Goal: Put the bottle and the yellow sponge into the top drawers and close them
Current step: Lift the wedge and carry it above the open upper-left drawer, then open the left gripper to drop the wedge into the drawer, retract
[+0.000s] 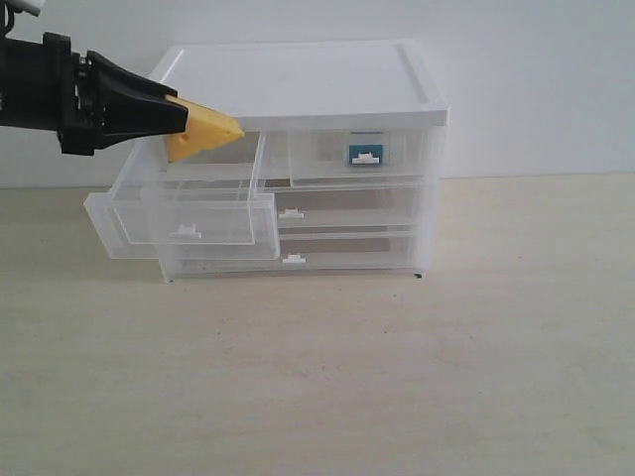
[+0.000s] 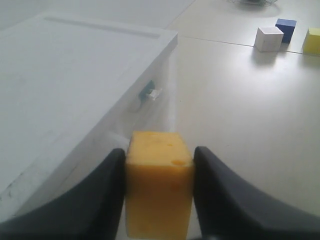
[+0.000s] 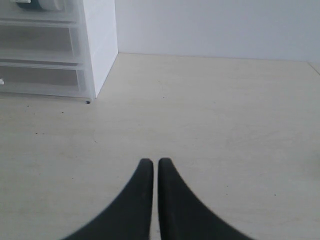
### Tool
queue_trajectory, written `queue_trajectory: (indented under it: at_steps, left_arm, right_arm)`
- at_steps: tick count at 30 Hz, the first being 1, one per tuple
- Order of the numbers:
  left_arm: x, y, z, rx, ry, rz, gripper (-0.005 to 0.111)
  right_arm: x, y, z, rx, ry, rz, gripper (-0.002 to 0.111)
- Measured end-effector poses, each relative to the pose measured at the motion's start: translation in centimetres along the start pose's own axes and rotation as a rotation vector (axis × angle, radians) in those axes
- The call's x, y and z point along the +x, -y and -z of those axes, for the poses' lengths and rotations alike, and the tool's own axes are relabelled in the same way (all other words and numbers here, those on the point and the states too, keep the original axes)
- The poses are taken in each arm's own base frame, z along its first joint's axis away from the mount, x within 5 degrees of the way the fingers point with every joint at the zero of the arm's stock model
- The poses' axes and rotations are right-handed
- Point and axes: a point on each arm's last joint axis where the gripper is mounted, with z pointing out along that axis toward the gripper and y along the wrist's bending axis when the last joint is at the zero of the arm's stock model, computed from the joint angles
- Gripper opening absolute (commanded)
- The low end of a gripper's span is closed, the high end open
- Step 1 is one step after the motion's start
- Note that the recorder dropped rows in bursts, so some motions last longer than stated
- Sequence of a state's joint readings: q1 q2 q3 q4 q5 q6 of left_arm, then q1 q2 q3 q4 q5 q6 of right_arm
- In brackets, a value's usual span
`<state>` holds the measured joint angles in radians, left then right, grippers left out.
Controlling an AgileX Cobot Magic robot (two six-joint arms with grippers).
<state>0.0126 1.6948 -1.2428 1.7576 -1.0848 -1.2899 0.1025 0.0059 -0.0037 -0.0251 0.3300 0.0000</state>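
The yellow toy cheese wedge (image 1: 205,131) is over the pulled-out top drawer (image 1: 193,188), clear of the cabinet's white top, so my left gripper should keep lowering it until it's inside, then release.
My left gripper (image 1: 185,117) is shut on the yellow toy cheese wedge (image 1: 204,132), holding it just above the pulled-out top left drawer (image 1: 189,216). In the left wrist view the cheese wedge (image 2: 159,185) is squeezed between both dark fingers (image 2: 100,200), beside the cabinet's white top (image 2: 65,85). The top right drawer (image 1: 317,156) is shut, and the teal bottle (image 1: 365,150) shows through its front, behind the tab handle. The same teal patch of the bottle (image 2: 146,91) appears in the left wrist view. My right gripper (image 3: 151,163) hangs shut and empty over the bare table, out of the exterior view.
The white drawer cabinet (image 1: 298,84) stands on a pale wooden table (image 1: 397,377); its two full-width lower drawers (image 1: 347,210) are shut. A white cube (image 2: 269,38), a blue cube (image 2: 285,29) and a yellow cube (image 2: 312,41) sit far off. The cabinet's side (image 3: 100,40) is far from my right gripper.
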Motion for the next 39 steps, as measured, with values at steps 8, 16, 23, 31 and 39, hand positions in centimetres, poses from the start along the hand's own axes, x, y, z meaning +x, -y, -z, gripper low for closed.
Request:
queue_trajectory:
  at_steps: [8, 16, 23, 31, 39]
  left_arm:
    - [0.9, -0.4, -0.5, 0.005, -0.013, 0.019, 0.004]
    - [2.1, -1.0, -1.2, 0.017, -0.027, 0.045, 0.004]
    - [3.4, -2.0, -1.7, -0.042, -0.066, 0.033, 0.004]
    - [3.5, -2.0, -1.7, -0.045, -0.069, 0.031, 0.059]
    - [3.2, -2.2, -1.7, -0.056, -0.066, 0.0, 0.071]
  right_arm:
    - [0.0, 0.0, 0.0, 0.0, 0.0, 0.0, 0.001]
    - [0.0, 0.0, 0.0, 0.0, 0.0, 0.0, 0.001]
    - [0.0, 0.0, 0.0, 0.0, 0.0, 0.0, 0.001]
    - [0.0, 0.0, 0.0, 0.0, 0.0, 0.0, 0.001]
    - [0.0, 0.0, 0.0, 0.0, 0.0, 0.0, 0.001]
